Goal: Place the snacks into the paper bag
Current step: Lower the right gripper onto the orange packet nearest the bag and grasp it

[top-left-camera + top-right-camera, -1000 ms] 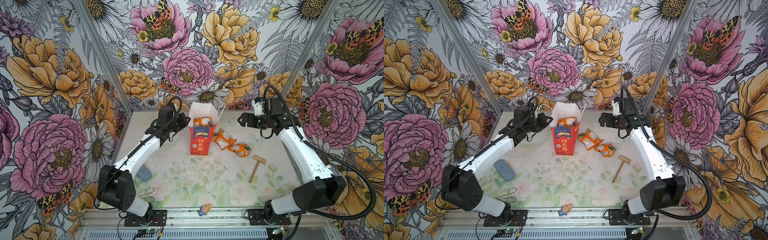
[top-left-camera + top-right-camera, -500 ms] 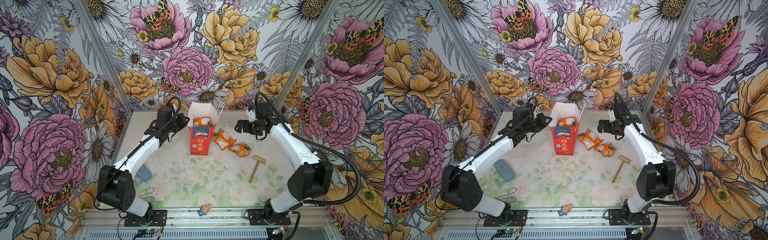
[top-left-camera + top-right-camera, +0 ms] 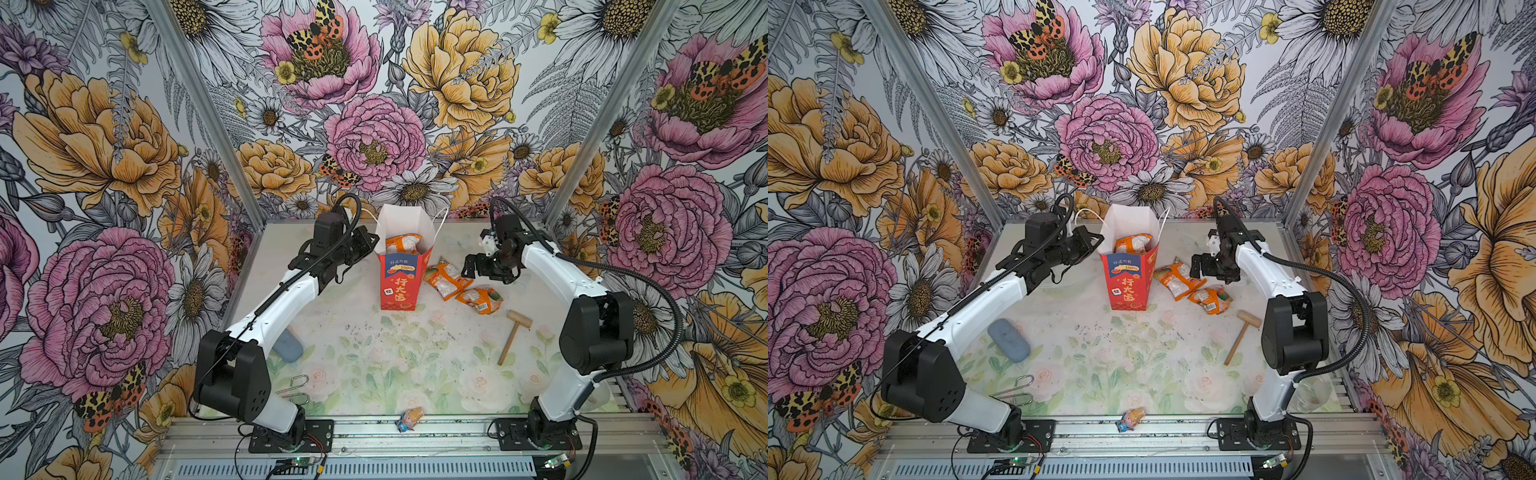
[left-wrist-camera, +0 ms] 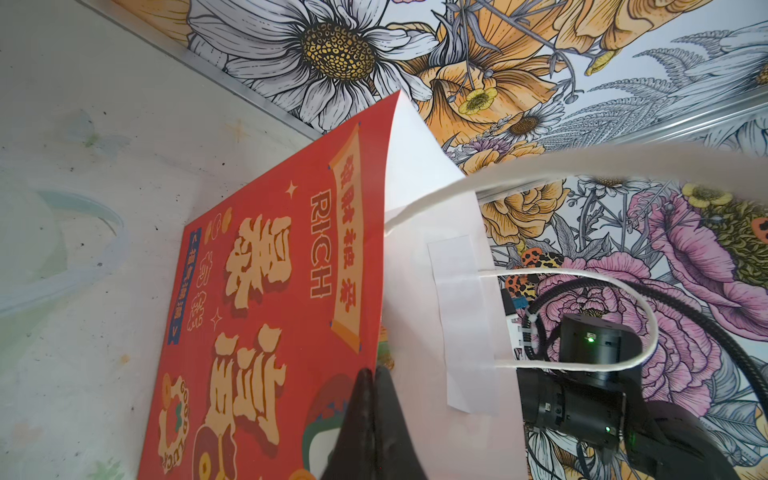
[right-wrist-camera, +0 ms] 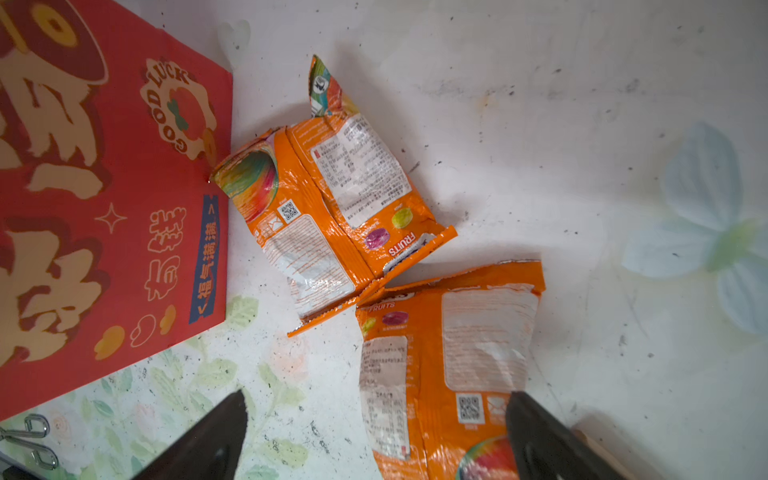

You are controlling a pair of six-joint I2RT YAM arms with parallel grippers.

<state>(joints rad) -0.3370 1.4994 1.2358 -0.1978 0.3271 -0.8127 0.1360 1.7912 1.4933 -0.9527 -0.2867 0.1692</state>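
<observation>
The orange packet (image 3: 441,276) closest to the paper bag lies uncovered in front of my right gripper's open fingers, so I keep moving toward it until they straddle its body (image 3: 451,282).
The red paper bag (image 3: 399,286) stands upright and open at the back of the table, white inside. My left gripper (image 4: 372,374) is shut on the bag's rim at its left side, red face (image 4: 270,291) on one side and white lining on the other. One orange snack packet (image 3: 402,243) sits inside the bag. Two more orange packets lie on the table just right of the bag, one (image 5: 332,216) against its base, the other (image 5: 449,353) beside it. My right gripper (image 5: 376,399) hangs open well above the two packets, its fingers not yet around either one.
A wooden mallet (image 3: 514,334) lies right of the packets. A small wrapped candy (image 3: 409,417) sits at the front edge. A blue-grey oval object (image 3: 1009,340) and a metal clip (image 3: 1017,388) lie at the front left. A clear cup (image 3: 1310,395) stands by the right arm's base.
My right arm has swung down and in from beside the back wall to hover over the two packets on the table. The left gripper and the bag have stayed put.
</observation>
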